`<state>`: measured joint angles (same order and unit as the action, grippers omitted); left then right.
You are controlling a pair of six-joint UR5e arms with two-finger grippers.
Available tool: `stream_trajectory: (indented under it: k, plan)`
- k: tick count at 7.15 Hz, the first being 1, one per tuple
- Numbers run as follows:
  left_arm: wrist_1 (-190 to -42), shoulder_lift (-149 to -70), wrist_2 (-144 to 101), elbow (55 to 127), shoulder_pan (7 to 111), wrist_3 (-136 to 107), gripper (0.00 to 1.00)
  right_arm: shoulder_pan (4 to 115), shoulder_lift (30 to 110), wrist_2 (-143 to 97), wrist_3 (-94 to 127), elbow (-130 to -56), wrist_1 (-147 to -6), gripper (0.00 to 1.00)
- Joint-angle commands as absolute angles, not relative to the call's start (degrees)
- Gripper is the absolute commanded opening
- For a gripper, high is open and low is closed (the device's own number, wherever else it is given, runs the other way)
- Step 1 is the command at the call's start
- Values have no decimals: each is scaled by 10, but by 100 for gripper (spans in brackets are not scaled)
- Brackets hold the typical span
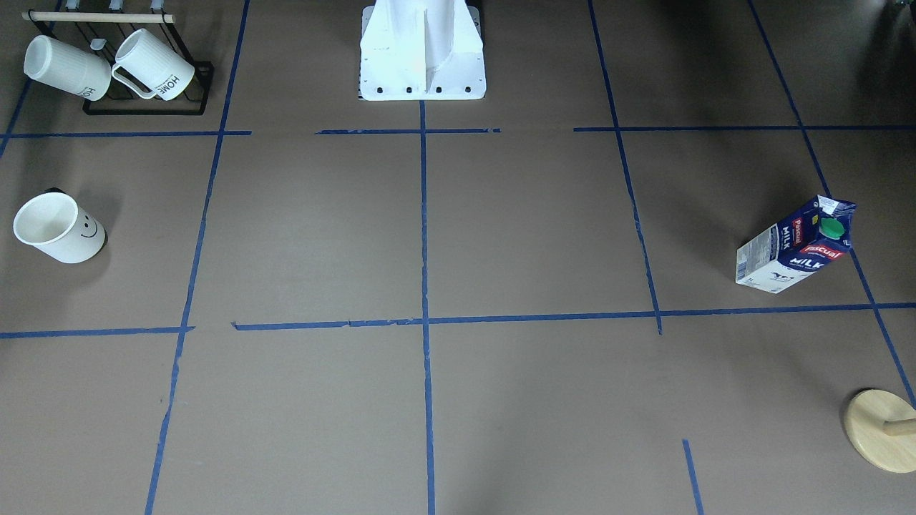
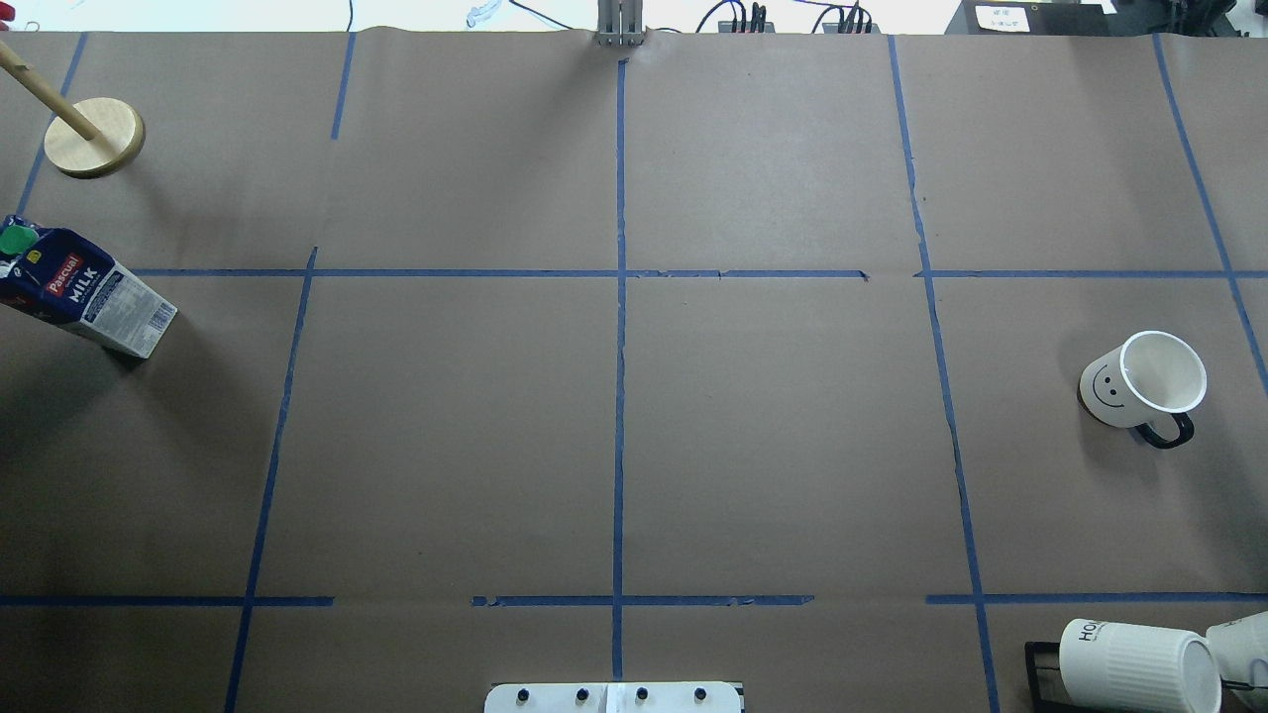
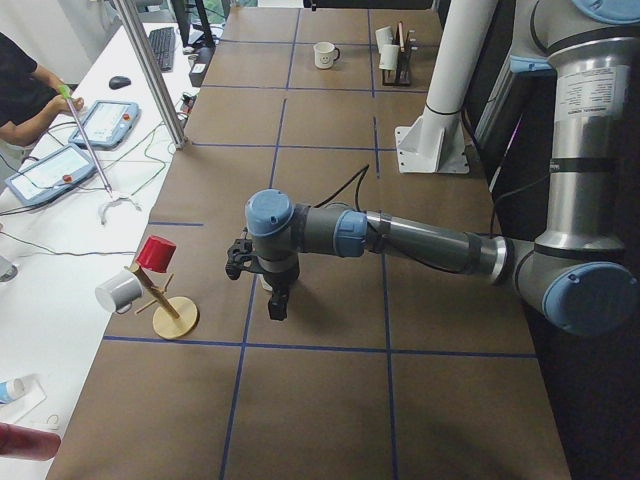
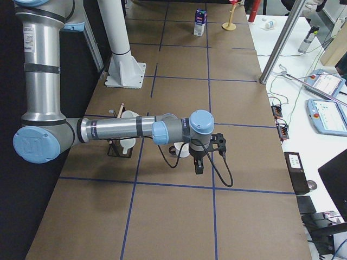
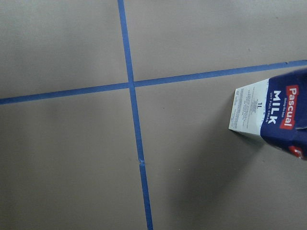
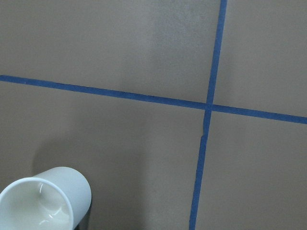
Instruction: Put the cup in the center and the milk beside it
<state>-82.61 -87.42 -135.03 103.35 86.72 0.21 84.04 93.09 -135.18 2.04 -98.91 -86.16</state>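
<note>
My right gripper is going down. The cup stands upright, its open rim (image 1: 46, 218) clear of the rack, so I should continue to lower and close across the cup's side (image 1: 17, 227).
The cup (image 1: 57, 229), white with a smiley face, stands upright at the table's right end; it also shows in the overhead view (image 2: 1139, 381) and the right wrist view (image 6: 45, 201). The milk (image 1: 798, 247), a navy and white carton with a green cap, stands at the left end (image 2: 79, 292) and at the right edge of the left wrist view (image 5: 273, 115). The center (image 2: 619, 273), a crossing of blue tape, is bare. My left gripper (image 3: 278, 305) hangs near the milk, my right gripper (image 4: 198, 168) near the cup. I cannot tell if either is open or shut.
A black rack with ribbed "HOME" mugs (image 1: 114, 68) stands at the near right corner (image 2: 1129, 663). A wooden peg stand (image 2: 94, 137) with a red cup and a grey cup (image 3: 150, 270) stands beyond the milk. The white robot base (image 1: 422, 50) is at the middle of the near edge.
</note>
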Motion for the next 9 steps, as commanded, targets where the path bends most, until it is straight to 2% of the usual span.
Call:
stream_trajectory:
  k: [1, 2, 4, 5, 6, 7, 8, 9]
  plan:
    - [-828, -874, -1352, 1035, 867, -8, 100, 794, 960, -1354, 43, -991, -773, 100]
    - [-830, -874, -1351, 1035, 867, -7, 100, 746, 988, -1349, 111, -990, -714, 100]
    - [-830, -875, -1352, 1036, 867, -9, 100, 656, 992, -1323, 317, -978, -607, 100]
    - [-830, -875, -1352, 1035, 867, -10, 100, 631, 991, -1295, 329, -959, -586, 100]
    - [-830, -875, -1352, 1038, 867, -11, 100, 627, 991, -1294, 330, -955, -575, 95]
    - [-830, -875, -1352, 1037, 867, -11, 100, 620, 991, -1295, 330, -954, -574, 32]
    - [-830, -875, -1352, 1037, 867, -11, 100, 620, 990, -1297, 329, -954, -575, 3]
    - [-830, -874, -1352, 1037, 867, -11, 100, 620, 988, -1299, 328, -960, -575, 0]
